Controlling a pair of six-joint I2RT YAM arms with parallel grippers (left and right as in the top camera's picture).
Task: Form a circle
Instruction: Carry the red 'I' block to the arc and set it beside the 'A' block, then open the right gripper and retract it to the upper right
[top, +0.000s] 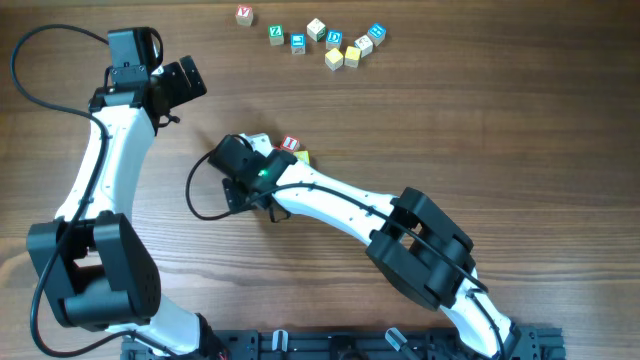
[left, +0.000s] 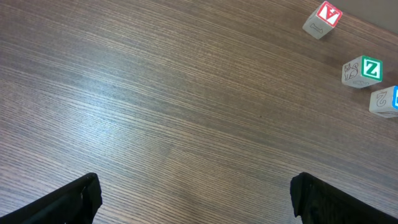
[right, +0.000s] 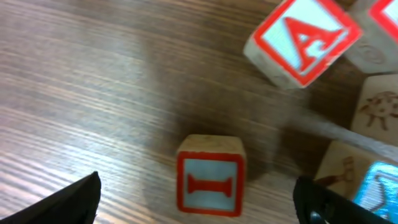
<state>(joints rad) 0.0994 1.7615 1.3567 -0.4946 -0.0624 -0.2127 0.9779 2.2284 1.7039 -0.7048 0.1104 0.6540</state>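
My right gripper's finger is crowding the blue-faced cube (right: 372, 179). So I should lift away from it and move my left gripper to the red "I" cube's open side.
The circle shows only in part. In the right wrist view a red "I" cube (right: 209, 183) stands upright on the table between the fingers of my right gripper (right: 196, 182), which is open and touches nothing. A red "A" cube (right: 301, 40) lies beyond it. Plain and blue-faced cubes (right: 357, 177) crowd the right edge. From overhead the right gripper (top: 262, 150) covers most of this group, leaving only a red cube (top: 290, 143) and a yellow one (top: 303, 157) showing. My left gripper (left: 194, 182) hangs open over bare wood at the far left (top: 185, 82).
Several loose letter cubes (top: 334, 40) are scattered at the table's far edge. Three of them show in the left wrist view: a red "V" (left: 323, 20), a green "Z" (left: 362, 70) and a blue one (left: 385, 99). A black cable (top: 200, 200) loops beside the right wrist.
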